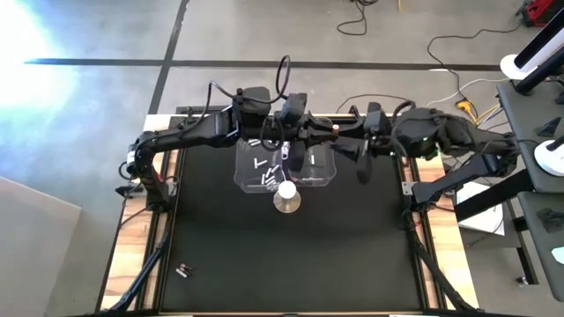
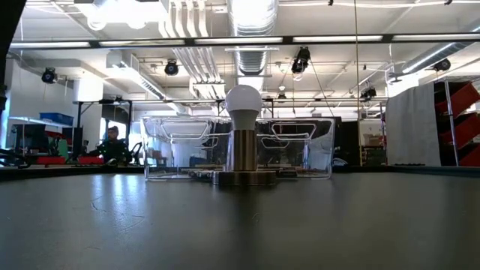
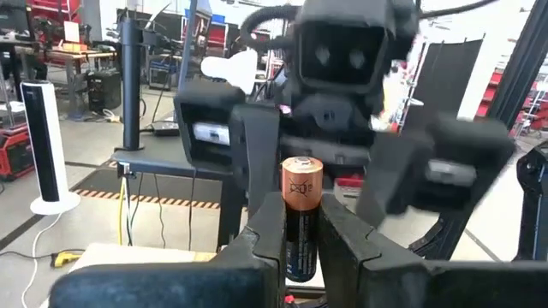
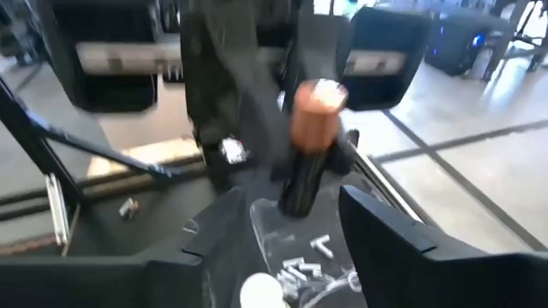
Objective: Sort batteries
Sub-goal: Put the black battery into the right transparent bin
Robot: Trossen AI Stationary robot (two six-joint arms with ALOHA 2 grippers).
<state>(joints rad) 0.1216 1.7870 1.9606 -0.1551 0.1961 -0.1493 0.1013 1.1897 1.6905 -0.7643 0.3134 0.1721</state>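
Note:
The black battery is held by my left gripper, but its bin (image 1: 315, 169) is on the side of my right gripper. My right gripper should first grab the battery's lower end (image 4: 300, 195).
Both arms meet high above the clear bins (image 1: 286, 167) at the table's far middle. My left gripper (image 3: 301, 257) is shut on one battery (image 3: 301, 214), black with a copper top, also seen in the right wrist view (image 4: 308, 145). My right gripper (image 4: 300, 244) faces it from the table's right, open, with its fingers wide on either side of the battery's lower end and apart from it. The left bin holds several small silvery batteries (image 1: 264, 172). Two more batteries (image 1: 183, 271) lie on the mat at the near left. My left gripper pinches the battery's black body (image 3: 300, 244) between its two fingers, which come level from the table's left and lie across it. The battery stands upright with its copper top (image 3: 301, 178) above the fingers, lifted clear above the bins.
A white bulb on a round metal base (image 1: 286, 195) stands on the mat just in front of the bins and also shows in the low view (image 2: 244, 142). The two bins (image 2: 180, 146) stand side by side behind it. The black mat stretches toward the near edge.

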